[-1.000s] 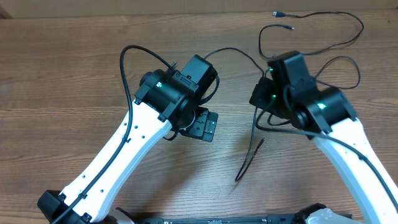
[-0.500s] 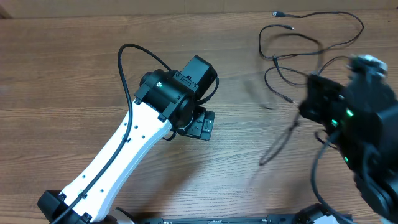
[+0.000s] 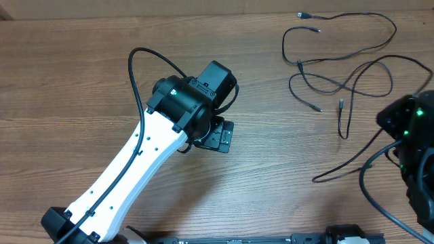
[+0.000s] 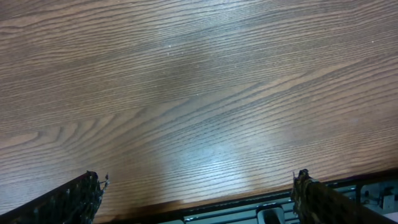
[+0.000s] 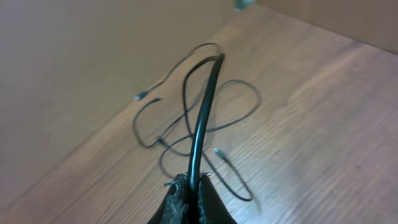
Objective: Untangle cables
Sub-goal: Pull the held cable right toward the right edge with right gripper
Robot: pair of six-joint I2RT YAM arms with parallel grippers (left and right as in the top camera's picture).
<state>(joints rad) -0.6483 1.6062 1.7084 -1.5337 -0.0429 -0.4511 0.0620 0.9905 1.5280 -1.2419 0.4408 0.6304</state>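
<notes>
I should go on pulling with my right gripper until the cable clears the back loops [image 3: 354, 80] before I release, since the held cable's plug end [image 3: 341, 106] lies free in front of them.
Several thin black cables [image 3: 301, 66] lie in loose loops on the wooden table at the back right, with small plug ends. My right gripper [image 3: 399, 125] is at the far right edge. In the right wrist view it [image 5: 193, 183] is shut on one black cable [image 5: 203, 121] that rises from the jaws. The other loops [image 5: 163, 144] lie on the table beyond. A long strand [image 3: 339, 172] trails left from the right gripper across the table. My left gripper [image 3: 220, 135] is mid-table, open and empty [image 4: 198, 186] over bare wood, away from the cables.
The table's front edge [image 4: 217, 202] shows just under the left gripper's fingers. The left arm's own thick black cable [image 3: 139, 68] arcs above its white link. A wall rises behind the table [image 5: 74, 74].
My right arm has swung from the table's middle to the far right, dragging one cable out of the tangle. The cables now lie more spread out. The left arm has not moved.
</notes>
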